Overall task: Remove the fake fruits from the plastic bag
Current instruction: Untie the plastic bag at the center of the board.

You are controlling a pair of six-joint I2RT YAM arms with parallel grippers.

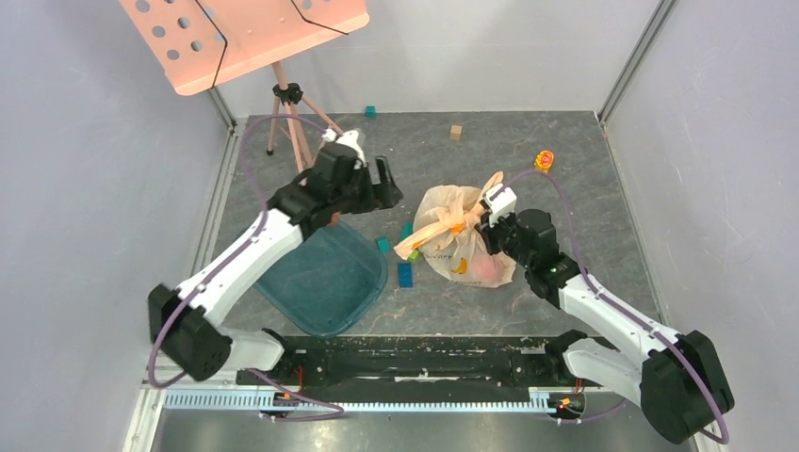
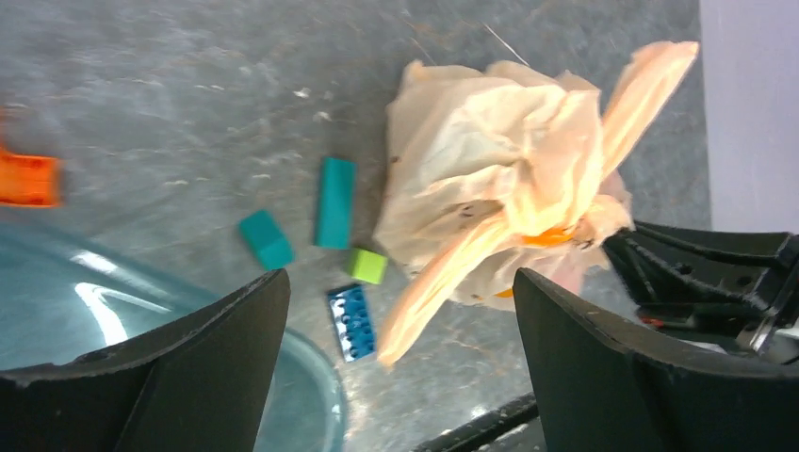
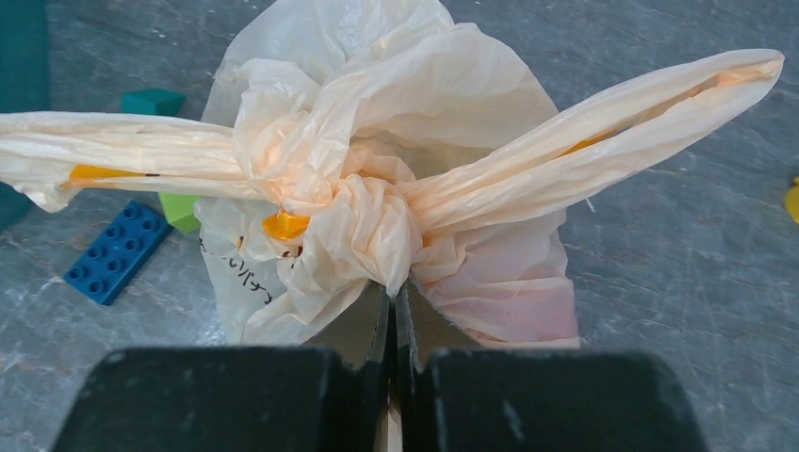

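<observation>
My right gripper is holding the plastic bag's fold (image 3: pixel 382 247) under the knot. My left gripper should go next toward the loose plastic across the knot (image 1: pixel 455 201) and close there.
The plastic bag (image 1: pixel 450 224) lies on the table, peach and crinkled, its handles (image 3: pixel 603 132) tied in a knot (image 3: pixel 353 212). My right gripper (image 3: pixel 396 290) is shut on a fold of plastic just under that knot, at the bag's near right side (image 1: pixel 492 224). The fake fruits are hidden inside; only a pink-red tint (image 3: pixel 528 297) shows through the bag's wall (image 1: pixel 485 270). My left gripper (image 1: pixel 386 186) hovers to the left of the bag, open wide with nothing between its fingers (image 2: pixel 603 367). In the left wrist view the bag (image 2: pixel 490 160) lies beyond them.
A teal tray (image 1: pixel 325 282) sits under my left arm. Small blocks lie between tray and bag: blue (image 1: pixel 405 275), teal (image 1: pixel 383 244) and green (image 1: pixel 413 255). A yellow-orange toy (image 1: pixel 544 160), a wooden cube (image 1: pixel 456 132) and a pink music stand (image 1: pixel 245 33) on a tripod stand farther back.
</observation>
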